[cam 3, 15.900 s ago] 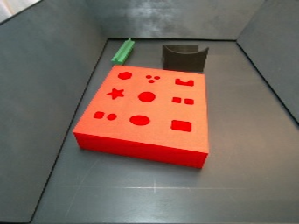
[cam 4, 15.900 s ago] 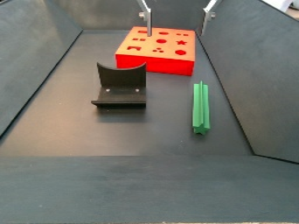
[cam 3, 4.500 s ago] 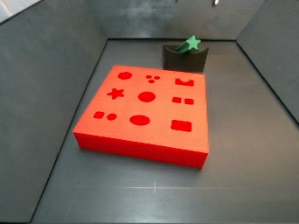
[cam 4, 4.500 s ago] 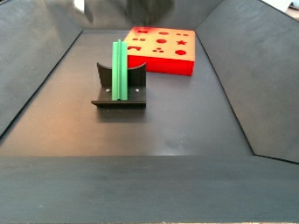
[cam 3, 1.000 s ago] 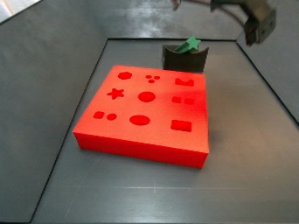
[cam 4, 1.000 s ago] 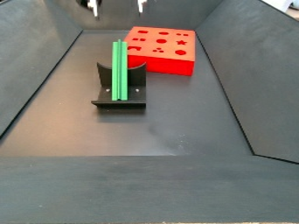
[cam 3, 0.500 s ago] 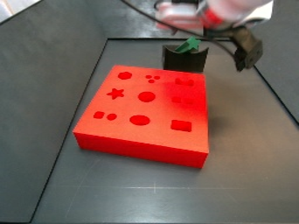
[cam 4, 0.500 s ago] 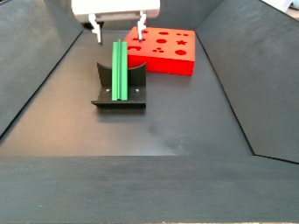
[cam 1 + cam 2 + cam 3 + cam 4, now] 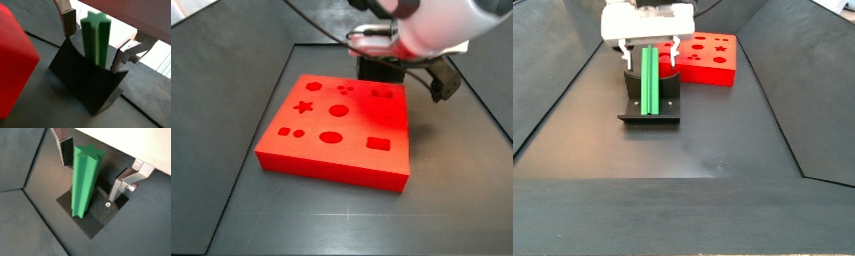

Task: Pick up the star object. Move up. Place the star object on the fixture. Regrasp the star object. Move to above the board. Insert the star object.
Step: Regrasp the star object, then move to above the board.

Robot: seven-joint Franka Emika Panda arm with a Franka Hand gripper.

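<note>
I expect the star object (image 9: 97, 40) to slide straight up and leave the fixture standing when I lift, because the dark fixture's curved top (image 9: 83, 58) is open above.
The star object (image 9: 85, 183) is a bright green peg leaning at a slant in the notch of the dark fixture (image 9: 93, 220). My gripper (image 9: 91, 175) is open and straddles the peg, one silver finger (image 9: 65, 153) on each side with a gap to the green. Both wrist views show this; the star object (image 9: 97, 40) rises out of the fixture (image 9: 90, 80) between the plates. In a side view my gripper (image 9: 648, 58) hangs round the top of the star object (image 9: 649, 85) on the fixture (image 9: 649, 108). The red board (image 9: 707, 58) lies behind.
In a side view my arm (image 9: 425, 30) covers the peg and most of the fixture (image 9: 376, 70), just behind the red board (image 9: 338, 125) with its dark cut-outs. Grey sloping walls (image 9: 553, 90) enclose the floor on both sides.
Over the last second my gripper has come down from above and now has its fingers on either side of the slanting star object. The peg and fixture have not moved.
</note>
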